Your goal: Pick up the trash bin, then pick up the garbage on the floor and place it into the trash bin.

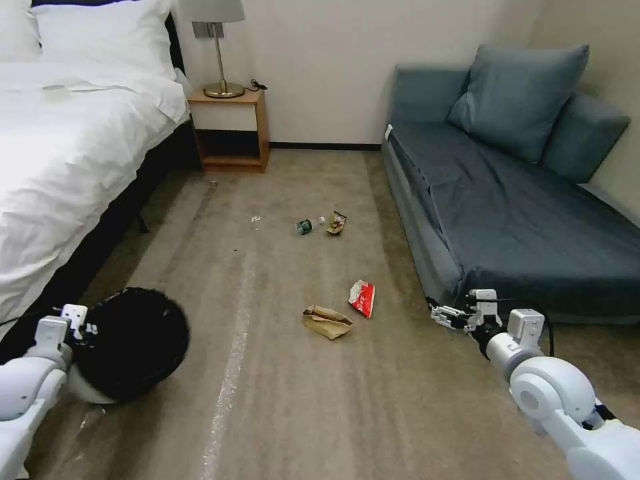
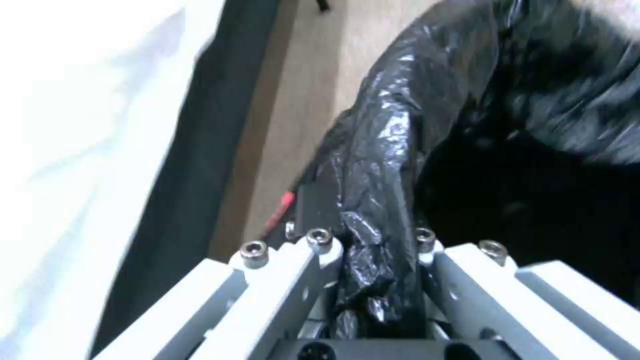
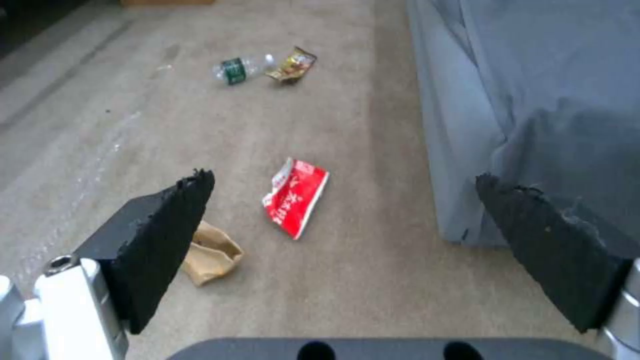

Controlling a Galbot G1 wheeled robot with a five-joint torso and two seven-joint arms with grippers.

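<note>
My gripper will lift the crumpled brown paper bag point(image 1: 327, 323), and the bag will then pinch into a narrow pleat and stay stiff, because sharp folds stand up in it.
The trash bin point(image 1: 130, 343), a white bucket lined with a black bag, hangs tilted at the lower left. My left gripper point(image 1: 80, 327) is shut on its bag-covered rim point(image 2: 377, 240). On the carpet ahead lie a crumpled brown paper bag point(image 1: 327, 322), a red-and-white wrapper point(image 1: 362, 297), and farther off a clear bottle with a green label point(image 1: 305, 227) beside a brown-gold snack packet point(image 1: 337, 223). My right gripper point(image 1: 450, 315) is open by the sofa's near corner, above the floor. Between its black pads point(image 3: 167, 235) I see the wrapper point(image 3: 295, 197), with the paper bag point(image 3: 213, 252) partly behind one pad.
A white bed point(image 1: 60, 147) runs along the left, and a wooden nightstand point(image 1: 230, 130) with a lamp stands at the back. A blue-grey sofa point(image 1: 507, 213) lines the right side. Carpet lies open between bed and sofa.
</note>
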